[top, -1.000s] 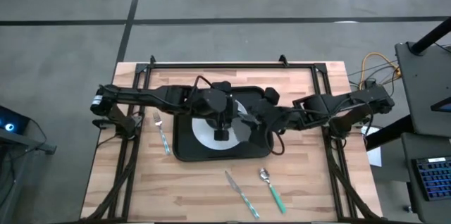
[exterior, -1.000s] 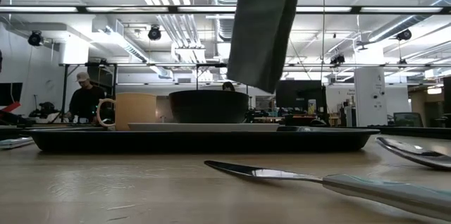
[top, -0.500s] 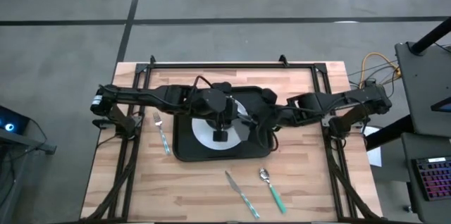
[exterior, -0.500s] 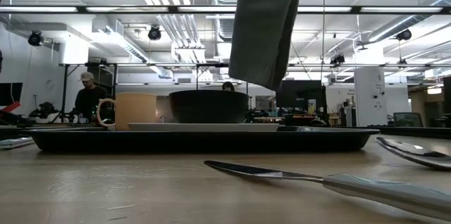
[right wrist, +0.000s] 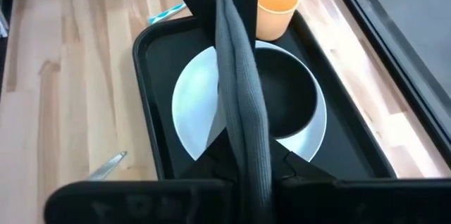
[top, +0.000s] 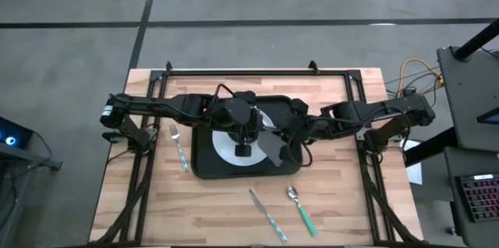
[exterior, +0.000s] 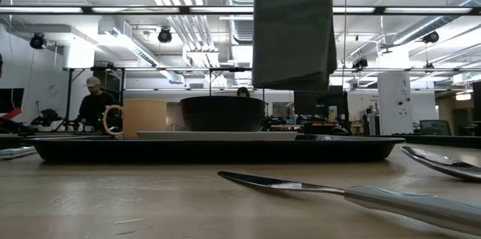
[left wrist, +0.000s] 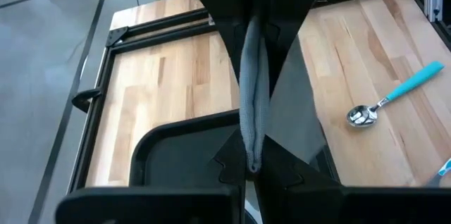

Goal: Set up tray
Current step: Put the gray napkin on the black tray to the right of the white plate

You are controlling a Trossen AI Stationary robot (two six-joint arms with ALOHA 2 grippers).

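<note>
The napkin's end (top: 264, 140) is in my left gripper over the white plate, so my left gripper should open and back away before my right gripper puts the napkin down beside the plate (top: 288, 161).
The black tray (top: 204, 166) lies mid-table and carries a white plate (right wrist: 194, 111), a dark bowl (exterior: 222, 113) and an orange cup (right wrist: 277, 2). Above them hangs a grey napkin (exterior: 293, 28), also seen from above (top: 271, 149). My left gripper (top: 245, 147) and my right gripper (top: 282, 140) face each other over the tray, both shut on the napkin. In each wrist view the cloth runs edge-on from that arm's own fingers to the other gripper. My left gripper pinches the napkin's upper part (left wrist: 252, 155) between its two fingers, coming from the table's left. The cloth hangs below, clear of the bowl and tray. My right gripper pinches the napkin's upper part at its other end (right wrist: 246, 152), coming from the table's right. Between the two holds the napkin hangs flat as a sheet.
A fork (top: 179, 148) lies left of the tray. A knife (top: 267, 215) and a teal-handled spoon (top: 299, 205) lie on the wood near the front edge. A metal frame (top: 234, 71) rims the table. A person (exterior: 92, 104) stands in the room beyond.
My right gripper has moved toward the table's left, up to the napkin that my left gripper held, and has taken hold of it. The napkin, hanging narrow and tilted before, now hangs wider and square above the bowl.
</note>
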